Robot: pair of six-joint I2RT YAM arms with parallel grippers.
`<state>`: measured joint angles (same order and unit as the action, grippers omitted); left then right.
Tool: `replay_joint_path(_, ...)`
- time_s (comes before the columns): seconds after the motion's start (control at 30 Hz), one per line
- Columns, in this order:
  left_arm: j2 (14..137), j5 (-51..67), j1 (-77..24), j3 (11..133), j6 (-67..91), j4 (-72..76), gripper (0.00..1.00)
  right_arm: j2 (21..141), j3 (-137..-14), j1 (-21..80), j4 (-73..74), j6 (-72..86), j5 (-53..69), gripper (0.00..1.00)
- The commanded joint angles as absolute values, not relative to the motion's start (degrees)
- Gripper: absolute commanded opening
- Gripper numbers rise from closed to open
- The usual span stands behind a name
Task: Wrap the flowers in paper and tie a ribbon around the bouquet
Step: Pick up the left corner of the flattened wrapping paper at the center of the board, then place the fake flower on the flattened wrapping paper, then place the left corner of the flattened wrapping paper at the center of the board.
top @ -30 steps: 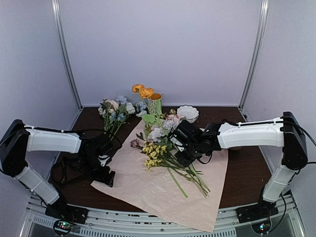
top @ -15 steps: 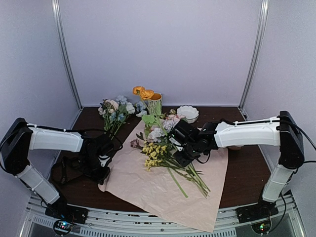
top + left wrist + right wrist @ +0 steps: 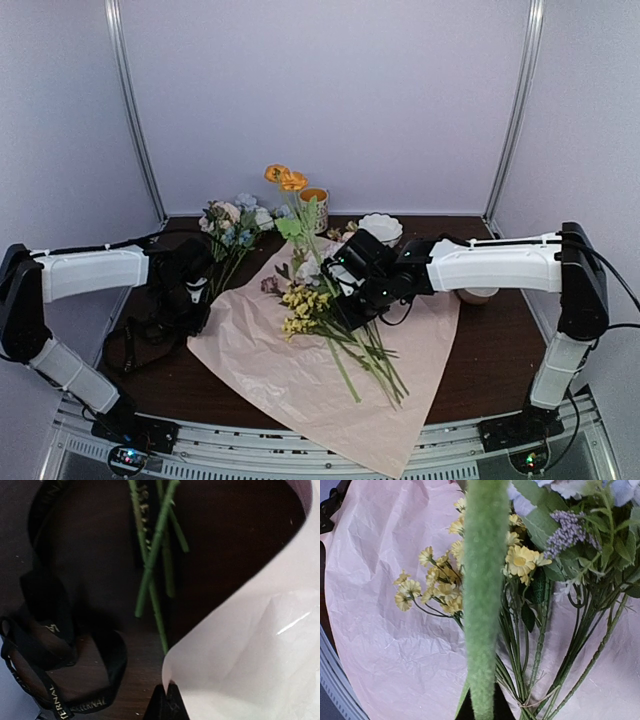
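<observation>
The orange blooms' stem is up above the paper, so my right gripper should put the stem down next to the yellow blooms before my left gripper folds the paper.
The pink paper [image 3: 300, 380] lies spread across the table. My left gripper [image 3: 196, 318] is shut on its left corner, and the left wrist view shows the jaws [image 3: 170, 689] pinching that curled edge of the paper [image 3: 260, 645]. The black ribbon [image 3: 60, 650] lies looped on the table just left of it. My right gripper [image 3: 342, 298] is shut on a fuzzy green stem [image 3: 482, 605] that rises to orange blooms [image 3: 282, 178]. Beneath it more flowers [image 3: 335, 320] lie tied on the paper, with yellow blooms [image 3: 437, 587]. No wrapped bouquet is in view.
Loose blue and white stems [image 3: 232, 222] lie at the back left, their stalks [image 3: 150, 565] near the ribbon [image 3: 130, 340]. A yellow cup [image 3: 316, 200] and a white bowl [image 3: 380, 228] stand at the back. Another bowl [image 3: 478, 294] sits under the right arm.
My left gripper closed on the paper's left corner and drew it up and back. The right gripper lifted the orange-bloomed stem higher and shifted slightly left.
</observation>
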<state>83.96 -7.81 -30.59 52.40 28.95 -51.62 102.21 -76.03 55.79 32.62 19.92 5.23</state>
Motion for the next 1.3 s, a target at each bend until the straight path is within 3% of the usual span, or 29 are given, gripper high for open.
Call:
replay_joint_path(0.0, 82.81, -13.13, -27.49, 54.83, 25.2, -53.24, 0.0, 105.54, -81.4, 56.31, 29.08, 23.53, 9.21, 0.03)
replay_joint_path(0.27, 84.36, -12.56, -25.63, 56.21, 22.62, -51.09, 0.0, 112.93, -89.8, 57.36, 26.59, 27.96, 24.64, 0.04)
replay_joint_path(0.53, 85.26, -14.42, -25.03, 56.04, 20.92, -50.03, 0.0, 118.19, -93.54, 57.28, 29.34, 31.67, 20.25, 0.07)
replay_joint_path(0.67, 85.58, -15.04, -23.66, 55.99, 20.1, -49.44, 0.0, 117.52, -93.47, 57.32, 30.67, 31.46, 16.91, 0.27)
replay_joint_path(0.77, 85.9, -15.8, -23.05, 56.26, 19.25, -49.32, 0.0, 115.95, -93.43, 57.38, 31.77, 30.05, 15.28, 0.34)
replay_joint_path(1.27, 88.4, -17.66, -21.29, 57.32, 16.89, -48.17, 0.0, 102.15, -79.37, 56.56, 41.1, 20.57, 1.04, 0.38)
